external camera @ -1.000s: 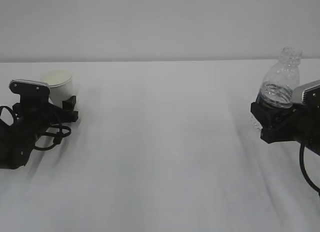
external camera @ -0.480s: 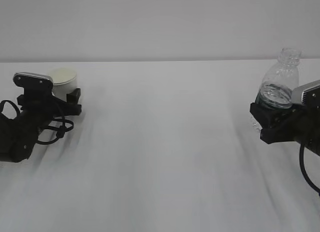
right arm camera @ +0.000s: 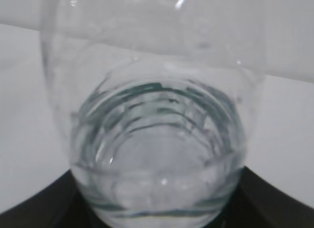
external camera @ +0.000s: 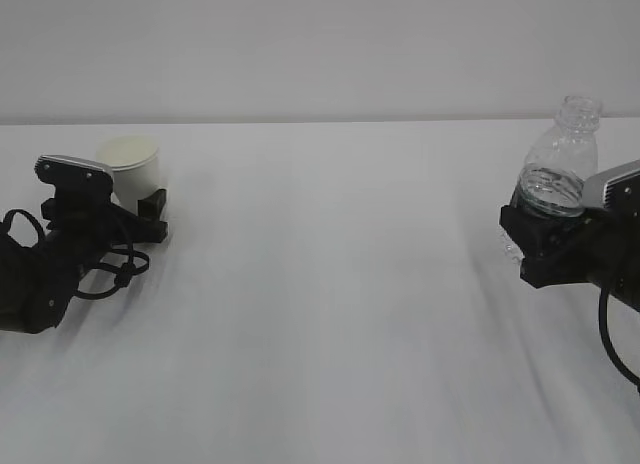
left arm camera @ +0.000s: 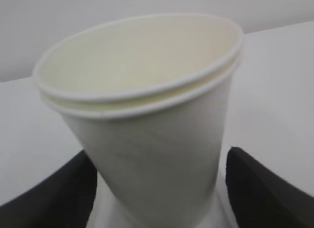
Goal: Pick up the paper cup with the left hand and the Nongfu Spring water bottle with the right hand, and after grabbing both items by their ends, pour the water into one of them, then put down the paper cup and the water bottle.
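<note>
I expect the white paper cup to be empty when I lift it, because only the plain pale inner side shows inside the paper cup's rim.
The white paper cup stands upright at the far left of the table, between the fingers of my left gripper. In the left wrist view the cup fills the frame; my left gripper is open around its lower part, and bare table shows between the cup and the right finger. On the right, my right gripper is shut on the lower body of the capless clear water bottle, held tilted, its neck leaning right. Water lies in the bottle's lower part, above my right gripper.
The white table runs between the two arms, with a plain wall behind it. Black cables loop beside the left arm.
My left gripper has shifted right and slightly forward, and the cup between its fingers went from tilted to upright. The right gripper and bottle have stayed still.
</note>
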`<state>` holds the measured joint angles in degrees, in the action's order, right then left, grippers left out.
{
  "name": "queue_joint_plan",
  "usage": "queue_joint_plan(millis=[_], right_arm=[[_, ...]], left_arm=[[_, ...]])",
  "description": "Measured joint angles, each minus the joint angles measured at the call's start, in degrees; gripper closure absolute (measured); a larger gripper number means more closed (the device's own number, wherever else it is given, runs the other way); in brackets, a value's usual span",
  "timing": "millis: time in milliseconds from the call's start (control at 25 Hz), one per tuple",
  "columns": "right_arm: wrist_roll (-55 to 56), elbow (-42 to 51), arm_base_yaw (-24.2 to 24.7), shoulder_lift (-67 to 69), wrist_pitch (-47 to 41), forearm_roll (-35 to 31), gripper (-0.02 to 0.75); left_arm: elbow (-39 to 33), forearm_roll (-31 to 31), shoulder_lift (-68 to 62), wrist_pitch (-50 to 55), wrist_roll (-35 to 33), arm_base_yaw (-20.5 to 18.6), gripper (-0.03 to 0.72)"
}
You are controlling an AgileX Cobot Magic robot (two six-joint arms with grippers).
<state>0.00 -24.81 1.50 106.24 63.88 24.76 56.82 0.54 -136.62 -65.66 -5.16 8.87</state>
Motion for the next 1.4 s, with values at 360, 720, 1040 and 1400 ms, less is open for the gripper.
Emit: queue_joint_plan(millis=[360,720,1040,1400], right_arm=[[0.00,0.00,0.00,0.00,0.00,0.00,0.280],[0.00,0.00,0.00,0.00,0.00,0.00,0.280],[0.00,0.00,0.00,0.00,0.00,0.00,0.281],[0.00,0.00,0.00,0.00,0.00,0.00,0.281]], left_arm=[[0.02,0.21,-0.12,0.00,-0.04,0.00,0.020],[1.86,0.21,-0.12,0.00,-0.04,0.00,-0.001],[3.31,0.10,-0.15,0.00,-0.04,0.00,-0.001],[3.33,-0.54,-0.24,0.00,-0.04,0.00,-0.001]])
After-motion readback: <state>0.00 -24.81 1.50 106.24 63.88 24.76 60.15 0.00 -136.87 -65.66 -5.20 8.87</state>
